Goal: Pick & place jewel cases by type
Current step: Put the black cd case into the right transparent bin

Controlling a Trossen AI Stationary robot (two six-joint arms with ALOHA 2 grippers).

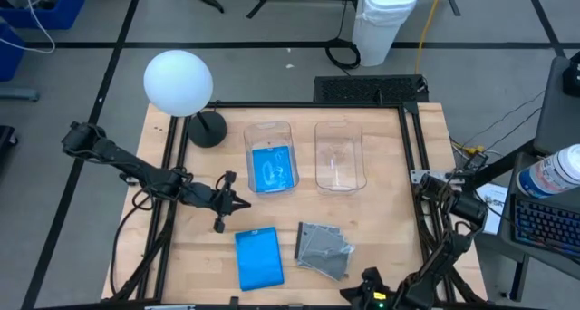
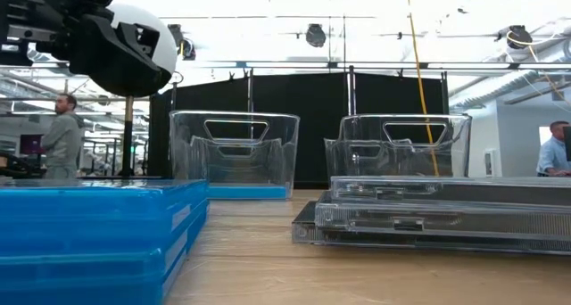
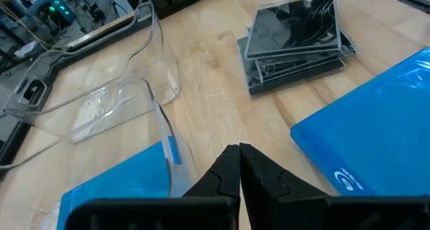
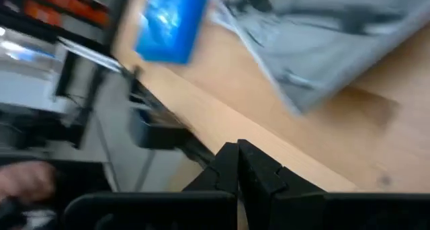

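Observation:
The grey pile [image 1: 323, 250] lies beyond my closed right gripper, so next the gripper opens, moves in and closes at the near corner [image 1: 338, 278] of the top grey case, which will slip out and slide toward the blue cases.
Two bright blue jewel cases [image 1: 258, 258] lie stacked on the table near its front edge. Several grey see-through ones [image 1: 323, 249] are piled right of them. Another blue case [image 1: 272, 168] lies flat in the left of two clear tubs [image 1: 269, 129]; the right tub [image 1: 339, 156] holds nothing. My left gripper [image 1: 245, 202] hovers shut, holding nothing, between the left tub and the blue stack [image 3: 376, 142]. My right gripper [image 1: 362, 287] is shut and also holds nothing. It is low at the table's front edge, right of the grey pile [image 4: 336, 35].
A white globe lamp [image 1: 178, 82] on a black foot stands at the table's far left corner. A black frame [image 1: 412, 147] runs along the table's far and right edges. People show in the room beyond the table. Bare wood lies between the tubs and the stacks.

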